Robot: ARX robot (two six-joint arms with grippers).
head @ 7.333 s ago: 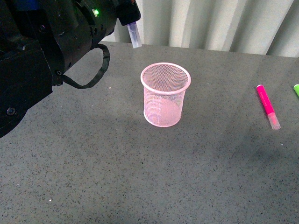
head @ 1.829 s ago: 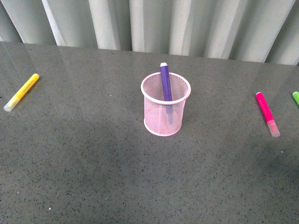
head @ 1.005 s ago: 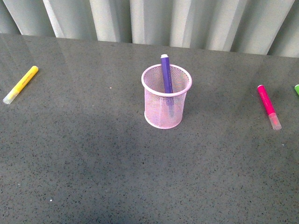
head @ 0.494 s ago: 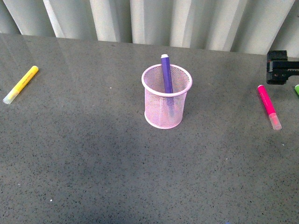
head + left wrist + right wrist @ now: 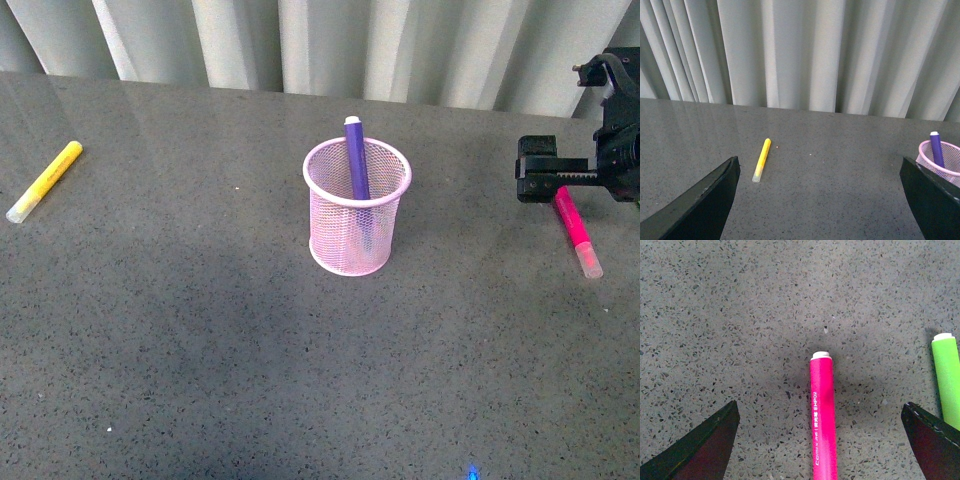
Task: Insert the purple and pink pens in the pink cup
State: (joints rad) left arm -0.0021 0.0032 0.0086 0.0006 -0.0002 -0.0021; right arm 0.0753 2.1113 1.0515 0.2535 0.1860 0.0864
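Note:
The purple pen (image 5: 937, 149) leans in the wide pink cup with its top sticking out. I expect the pink pen (image 5: 823, 416) to lean like that when I put it in.
The pink mesh cup (image 5: 356, 220) stands at the table's middle with the purple pen (image 5: 355, 160) upright inside it; both also show in the left wrist view, cup (image 5: 943, 160) and pen (image 5: 936, 149). The hot pink pen (image 5: 575, 228) lies flat at the right. My right gripper (image 5: 548, 180) is open and hovers just above the pink pen's far end; in the right wrist view the pen (image 5: 823, 415) lies midway between the open fingers (image 5: 700, 450). My left gripper (image 5: 822, 200) is open and empty, out of the front view.
A yellow marker (image 5: 44, 181) lies at the far left, also in the left wrist view (image 5: 761, 159). A green marker (image 5: 947, 377) lies close beside the pink pen. Grey curtains (image 5: 300, 40) hang behind the table's back edge.
The left arm dropped the purple pen in the cup and left the front view. My right gripper came in from the right and now hangs over the pink pen.

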